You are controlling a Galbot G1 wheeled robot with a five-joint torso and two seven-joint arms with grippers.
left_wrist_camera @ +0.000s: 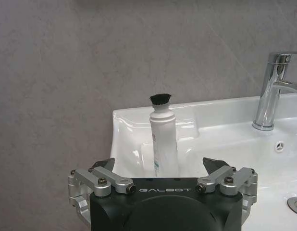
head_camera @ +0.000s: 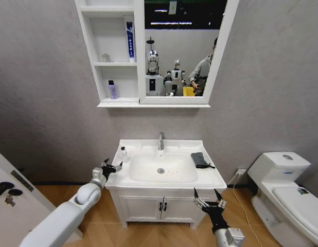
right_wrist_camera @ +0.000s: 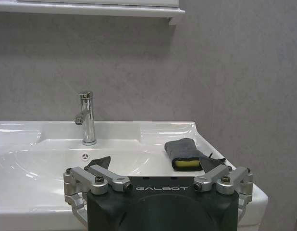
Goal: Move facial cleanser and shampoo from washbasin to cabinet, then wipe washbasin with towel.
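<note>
My gripper will crease the dark grey towel [head_camera: 200, 159] when it wipes, but the towel will stay one compact bundle because dark edging goes around the towel's yellow end [right_wrist_camera: 188, 164].
The white washbasin [head_camera: 213, 177] has a chrome tap [head_camera: 161, 140]. A white tube with a black cap [head_camera: 124, 153], the facial cleanser, stands upright on its left rim. My left gripper [head_camera: 112, 165] is open just outside that rim; in the left wrist view the tube [left_wrist_camera: 163, 139] stands just beyond its spread fingers [left_wrist_camera: 104, 166]. The dark grey towel [head_camera: 199, 159] lies folded on the right rim. My right gripper [head_camera: 206, 195] is open, low before the front right corner, facing the towel [right_wrist_camera: 184, 150]. A small purple bottle [head_camera: 112, 90] stands on the cabinet [head_camera: 141, 103]; I cannot tell whether it is the shampoo.
A blue-and-white tube [head_camera: 129, 41] stands on the cabinet's middle shelf beside the mirror [head_camera: 179, 46]. A white toilet [head_camera: 287, 185] stands to the right. Vanity doors with black handles [head_camera: 161, 206] are below the basin. A white door with a black handle [head_camera: 4, 190] is at the left.
</note>
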